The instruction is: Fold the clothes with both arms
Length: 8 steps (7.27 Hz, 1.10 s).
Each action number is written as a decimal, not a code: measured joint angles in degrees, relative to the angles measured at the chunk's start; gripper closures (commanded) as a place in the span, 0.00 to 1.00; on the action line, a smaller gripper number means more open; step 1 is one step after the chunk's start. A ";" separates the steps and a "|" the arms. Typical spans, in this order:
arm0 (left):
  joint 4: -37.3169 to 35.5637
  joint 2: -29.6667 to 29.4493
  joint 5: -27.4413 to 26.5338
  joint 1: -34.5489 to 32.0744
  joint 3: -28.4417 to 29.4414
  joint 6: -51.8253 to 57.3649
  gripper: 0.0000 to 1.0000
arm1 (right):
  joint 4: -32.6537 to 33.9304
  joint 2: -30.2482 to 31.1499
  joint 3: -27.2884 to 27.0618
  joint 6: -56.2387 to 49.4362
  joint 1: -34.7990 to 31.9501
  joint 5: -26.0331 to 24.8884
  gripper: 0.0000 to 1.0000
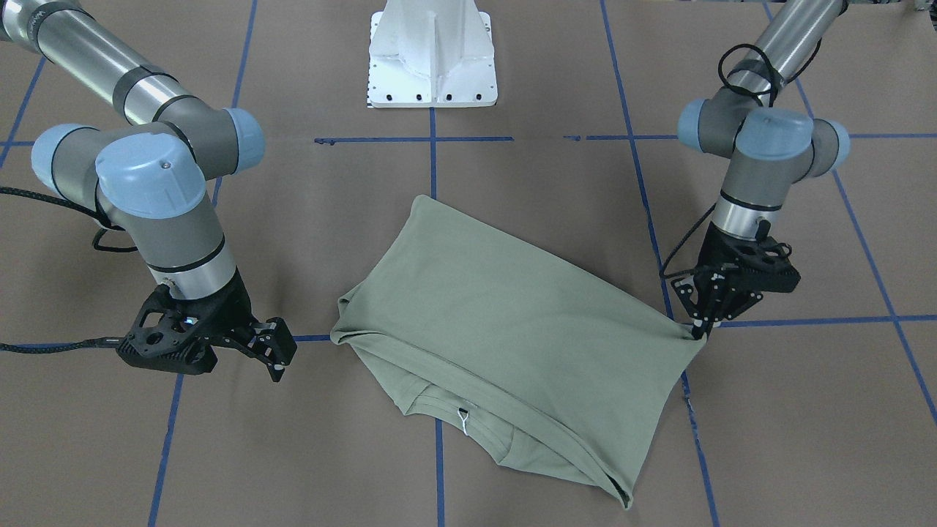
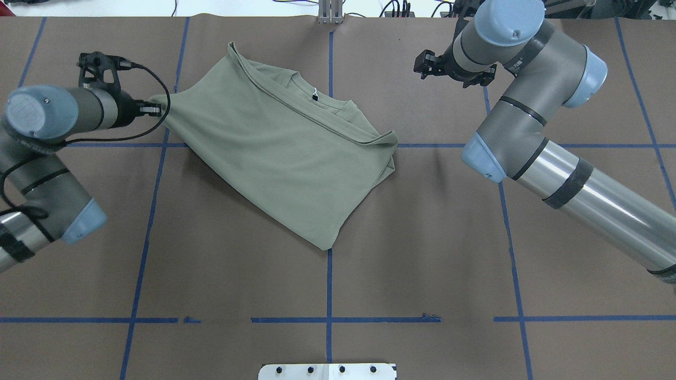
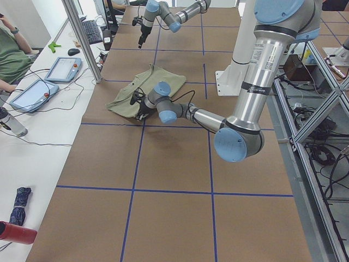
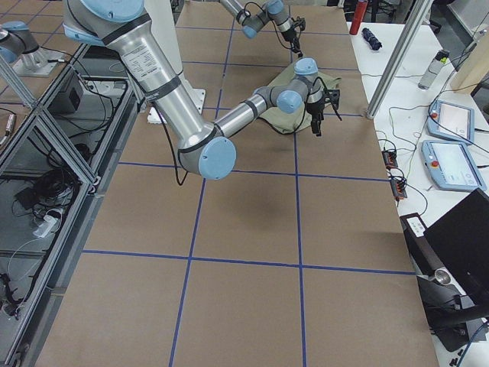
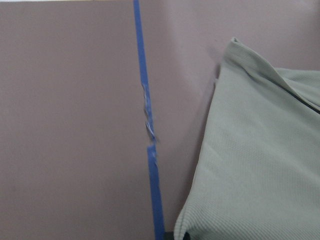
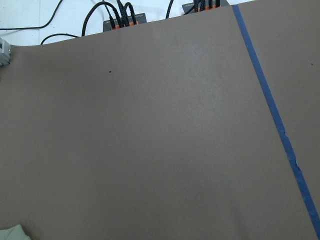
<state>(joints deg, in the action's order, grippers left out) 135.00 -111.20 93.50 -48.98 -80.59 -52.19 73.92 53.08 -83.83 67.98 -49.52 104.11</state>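
The whole shirt will turn along and stay folded when I pull its neck edge, because a long folded band lies flat along the shirt's collar.
The sage-green shirt lies folded on the brown table, tilted to the tape grid, its collar and white neck tag on the side away from the robot's base. My left gripper is shut on one corner of the shirt, and the left gripper stretches that corner out to a point. The left wrist view shows knit cloth running down to the frame's bottom edge. My right gripper hangs open over bare table, apart from the shirt's other end. The right gripper holds nothing.
The white pedestal base stands behind the shirt. Blue tape lines cross the table. Along the table's near edge a side bench carries tablets and a red bottle, with a seated person at it.
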 measured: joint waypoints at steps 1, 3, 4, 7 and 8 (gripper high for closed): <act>-0.03 -6.22 -0.09 -2.00 8.21 2.11 1.00 | 0.02 0.00 -0.40 0.11 0.09 0.03 0.00; 0.52 -17.19 -0.78 -3.81 22.96 4.69 1.00 | 0.08 0.01 -1.10 0.28 0.39 0.04 0.00; 1.84 -20.32 -1.67 -4.47 28.05 6.72 0.01 | 0.08 -0.01 -1.45 0.69 0.73 0.04 0.00; 4.74 -17.29 4.20 -7.42 23.08 12.14 0.00 | 0.18 -3.99 0.59 7.86 3.46 -0.77 0.05; 4.91 -14.15 9.96 -8.56 17.92 12.17 0.00 | -0.40 -7.64 4.40 11.26 4.35 -2.01 0.12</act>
<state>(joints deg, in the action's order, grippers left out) 139.91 -125.35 103.46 -57.54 -62.67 -40.03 73.52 45.44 -79.44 79.24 -45.16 102.10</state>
